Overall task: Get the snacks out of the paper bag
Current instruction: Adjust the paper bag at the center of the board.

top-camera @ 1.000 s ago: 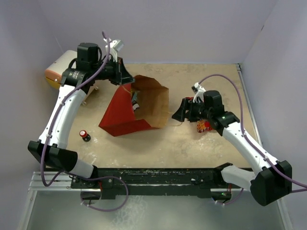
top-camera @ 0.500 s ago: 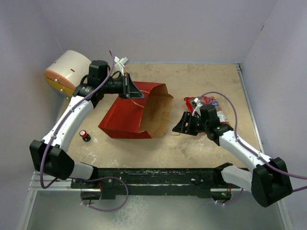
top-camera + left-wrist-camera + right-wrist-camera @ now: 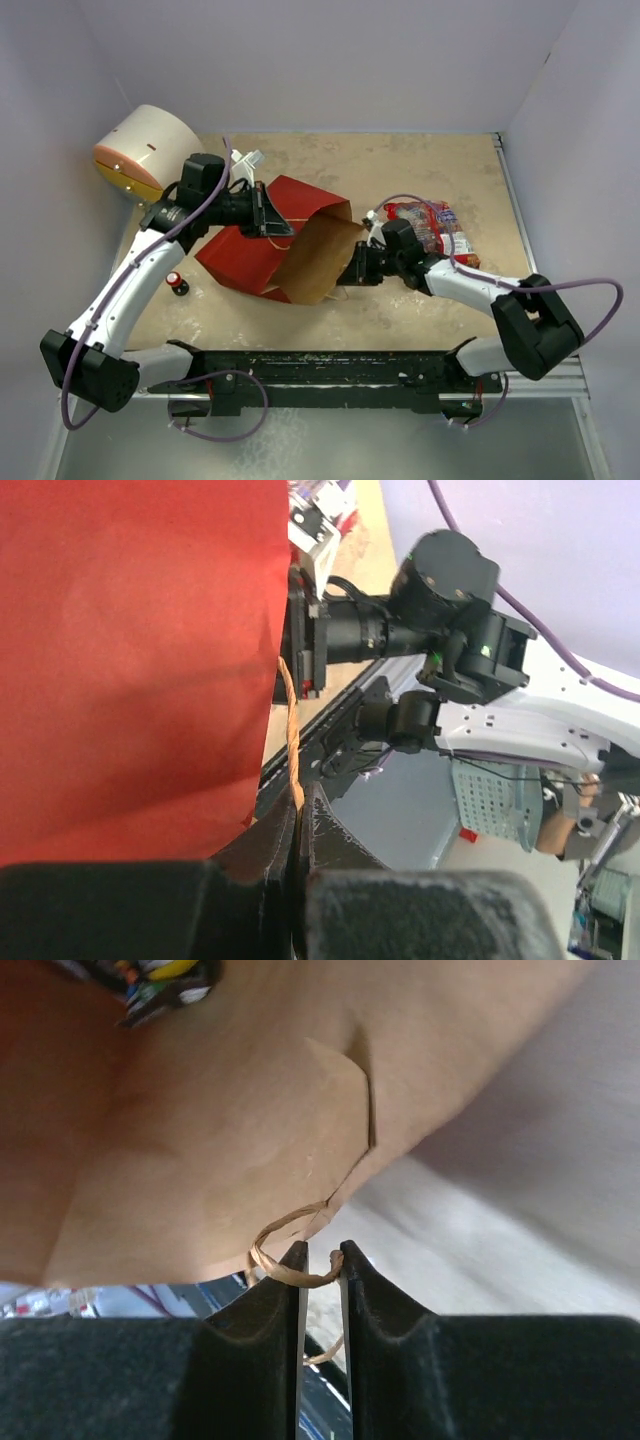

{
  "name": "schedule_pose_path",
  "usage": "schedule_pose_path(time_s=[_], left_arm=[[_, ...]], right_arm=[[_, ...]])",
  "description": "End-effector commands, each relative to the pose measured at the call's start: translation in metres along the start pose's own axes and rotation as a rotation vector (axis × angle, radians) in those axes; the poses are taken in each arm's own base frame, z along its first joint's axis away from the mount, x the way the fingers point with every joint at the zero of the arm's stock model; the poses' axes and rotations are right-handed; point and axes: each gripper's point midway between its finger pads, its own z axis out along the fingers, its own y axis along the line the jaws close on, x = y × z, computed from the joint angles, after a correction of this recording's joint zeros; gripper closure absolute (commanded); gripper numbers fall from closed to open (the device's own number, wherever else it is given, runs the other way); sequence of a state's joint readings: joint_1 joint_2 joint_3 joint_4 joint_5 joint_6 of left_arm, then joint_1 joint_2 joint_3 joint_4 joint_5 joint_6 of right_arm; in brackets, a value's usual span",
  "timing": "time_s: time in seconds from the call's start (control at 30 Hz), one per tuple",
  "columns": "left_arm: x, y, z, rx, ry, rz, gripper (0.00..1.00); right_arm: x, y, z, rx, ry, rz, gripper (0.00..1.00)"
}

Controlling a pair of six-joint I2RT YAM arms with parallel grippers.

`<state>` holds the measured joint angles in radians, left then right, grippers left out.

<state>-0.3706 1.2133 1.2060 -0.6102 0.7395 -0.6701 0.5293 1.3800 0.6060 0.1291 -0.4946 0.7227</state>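
The snack packet lies deep in the paper bag, so next my right gripper leaves its string handle and goes inside as my left gripper steadies the bag.
The paper bag, red outside and brown inside, is tilted over the table with its mouth toward my right arm. My left gripper is shut on its thin string handle at the bag's upper rear; the jaws pinch the string beside the red wall. My right gripper is at the mouth's lower edge. Its jaws stand a narrow gap apart, and the other string handle loops across their tips. A dark colourful snack packet shows deep inside the bag. A large red-and-clear snack bag lies on the table behind my right arm.
A white drum with an orange-yellow end sits at the back left. A small red-and-black object stands on the table left of the bag. Purple walls close in the table on three sides.
My right gripper has left the red-and-clear snack bag on the table, moved left to the bag's mouth and narrowed its jaws around the string handle. My left gripper swung the bag round.
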Motion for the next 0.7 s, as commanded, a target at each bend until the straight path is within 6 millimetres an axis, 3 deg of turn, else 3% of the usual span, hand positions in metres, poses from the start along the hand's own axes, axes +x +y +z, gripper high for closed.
schedule_pose_path(time_s=[0.0, 0.1, 0.17, 0.3, 0.57, 0.67], left_arm=[[-0.011, -0.003, -0.023, -0.121, -0.074, 0.051, 1.00], [-0.012, 0.003, -0.037, -0.204, -0.112, 0.066, 1.00], [-0.011, 0.004, -0.046, -0.235, -0.139, 0.070, 1.00], [-0.008, -0.004, -0.060, -0.233, -0.197, 0.076, 1.00], [-0.007, 0.005, -0.055, -0.259, -0.151, 0.106, 1.00], [-0.002, 0.001, -0.044, -0.216, -0.105, 0.019, 1.00]], right_arm=[[-0.006, 0.070, 0.017, -0.176, -0.021, -0.100, 0.79], [0.013, 0.100, 0.025, -0.234, -0.016, -0.127, 0.79], [0.024, 0.110, 0.025, -0.263, -0.020, -0.143, 0.77], [0.033, 0.093, 0.012, -0.166, -0.007, -0.139, 0.66], [0.003, 0.058, -0.035, 0.074, -0.197, -0.385, 0.39], [-0.001, 0.074, -0.058, 0.013, -0.257, -0.491, 0.37]])
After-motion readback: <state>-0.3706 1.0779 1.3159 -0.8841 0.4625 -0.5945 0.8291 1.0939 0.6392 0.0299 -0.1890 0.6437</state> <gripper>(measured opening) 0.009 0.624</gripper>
